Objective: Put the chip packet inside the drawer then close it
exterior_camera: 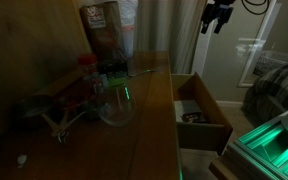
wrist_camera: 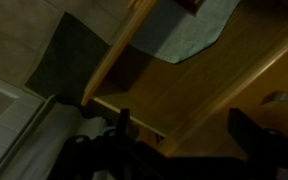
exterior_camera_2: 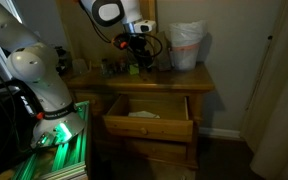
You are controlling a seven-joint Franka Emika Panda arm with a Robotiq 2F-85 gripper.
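Note:
The contents are inside the open drawer (exterior_camera: 191,113) and its front is clear, so my gripper keeps going down until its closed fingers face the drawer front (exterior_camera_2: 150,127).
A tall packet-like bag (exterior_camera: 104,28) stands at the far end of the wooden dresser top; in an exterior view it looks brown (exterior_camera_2: 187,45). I cannot read it as chips for sure. The drawer (exterior_camera: 209,105) is pulled open below the top and also shows in the exterior view from the front (exterior_camera_2: 149,122). My gripper (exterior_camera: 216,15) hangs high above the dresser, away from the bag, and appears over the dresser's middle (exterior_camera_2: 139,52). In the wrist view its fingers (wrist_camera: 184,130) are spread wide with nothing between them.
Glass jars and clutter (exterior_camera: 104,85) crowd the near part of the dresser top. A small pale item (exterior_camera_2: 144,113) lies in the drawer. A green-lit robot base (exterior_camera_2: 59,135) stands beside the dresser. A bed (exterior_camera: 279,85) lies beyond.

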